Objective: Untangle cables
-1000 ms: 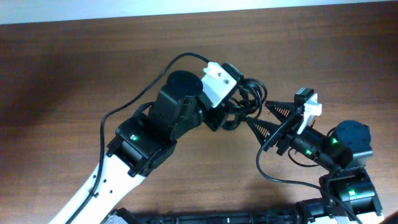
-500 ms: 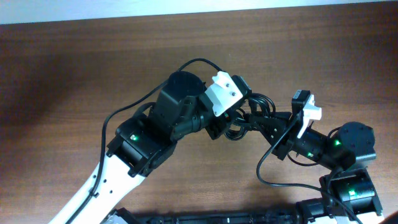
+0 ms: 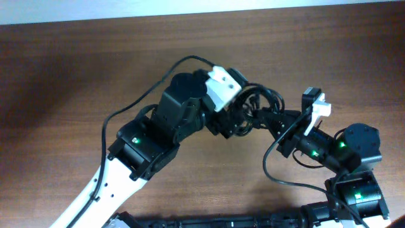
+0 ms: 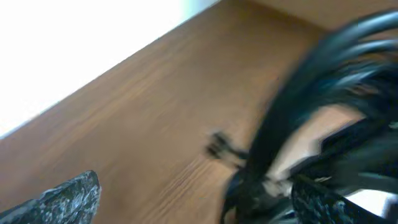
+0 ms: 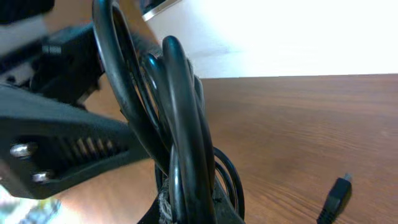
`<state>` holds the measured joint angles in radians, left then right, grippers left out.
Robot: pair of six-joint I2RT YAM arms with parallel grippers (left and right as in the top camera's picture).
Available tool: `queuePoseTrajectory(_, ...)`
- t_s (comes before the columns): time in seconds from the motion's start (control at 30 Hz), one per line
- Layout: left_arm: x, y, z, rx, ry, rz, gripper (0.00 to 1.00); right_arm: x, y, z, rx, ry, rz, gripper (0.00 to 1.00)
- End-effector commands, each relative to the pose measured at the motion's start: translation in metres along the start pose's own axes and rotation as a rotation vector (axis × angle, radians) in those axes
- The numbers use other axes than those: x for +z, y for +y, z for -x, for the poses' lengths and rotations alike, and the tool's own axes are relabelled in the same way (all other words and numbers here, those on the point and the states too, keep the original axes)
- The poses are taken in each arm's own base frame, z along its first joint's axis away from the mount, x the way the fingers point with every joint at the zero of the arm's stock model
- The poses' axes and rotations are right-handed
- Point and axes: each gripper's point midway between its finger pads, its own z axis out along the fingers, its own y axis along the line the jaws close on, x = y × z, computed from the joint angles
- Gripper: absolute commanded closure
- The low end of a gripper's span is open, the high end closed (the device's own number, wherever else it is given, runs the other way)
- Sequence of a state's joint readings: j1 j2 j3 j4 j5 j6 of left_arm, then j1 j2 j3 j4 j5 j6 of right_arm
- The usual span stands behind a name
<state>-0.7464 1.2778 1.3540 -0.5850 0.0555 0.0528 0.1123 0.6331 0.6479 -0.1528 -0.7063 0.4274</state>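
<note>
My left gripper should move back and grab the loops before my right gripper opens, because the cables are up against a finger of my open left gripper.
The cables are a bundle of glossy black loops held between the two arms at mid-table. My right gripper is shut on the bundle. In the right wrist view the loops rise upright out of the closed jaws. A small plug end lies on the wood to the right. My left gripper is open, with its fingers far apart. The blurred cables sit against its right finger, and a plug lies beyond. From overhead the left gripper is at the bundle's left side.
The brown wooden table stretches left and back to a pale wall edge. Each arm's own thick black wire loops beside it. One finger of the left gripper crosses the left of the right wrist view.
My left gripper has opened and let go of the bundle. My right gripper has shut on the cables, and the loops have shifted slightly between the arms.
</note>
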Motion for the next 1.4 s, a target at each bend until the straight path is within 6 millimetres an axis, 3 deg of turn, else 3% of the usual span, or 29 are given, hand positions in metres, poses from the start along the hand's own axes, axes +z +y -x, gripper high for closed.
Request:
queuePoseTrajectory(0.0,-0.022,0.057,-0.002,-0.289,-0.022,0.295,0.01,-0.002,-0.014,0.012,0.08,-0.066,-0.089,0.96)
queuePoseTrajectory(0.17,-0.026,0.074,-0.015,-0.427,0.005,0.329,0.01,-0.003,-0.009,0.024,0.08,-0.115,-0.07,0.96)
queuePoseTrajectory(0.4,-0.026,0.059,-0.012,-0.462,0.011,0.159,0.01,-0.003,-0.004,0.032,0.081,-0.145,-0.052,0.96)
queuePoseTrajectory(0.7,-0.025,0.042,-0.009,-0.304,0.022,0.048,0.01,-0.007,0.008,0.053,0.139,-0.223,0.006,0.96)
queuePoseTrajectory(1.0,-0.034,-0.007,0.015,0.003,-0.082,-0.243,0.01,-0.009,0.016,0.064,0.244,-0.262,0.051,0.96)
queuePoseTrajectory(1.27,-0.039,-0.012,0.024,0.022,-0.122,-0.269,0.01,-0.012,0.023,0.071,0.232,-0.283,0.085,0.96)
queuePoseTrajectory(1.37,-0.04,-0.014,0.027,0.027,-0.135,-0.28,0.01,-0.013,0.036,0.072,0.24,-0.269,0.152,0.96)
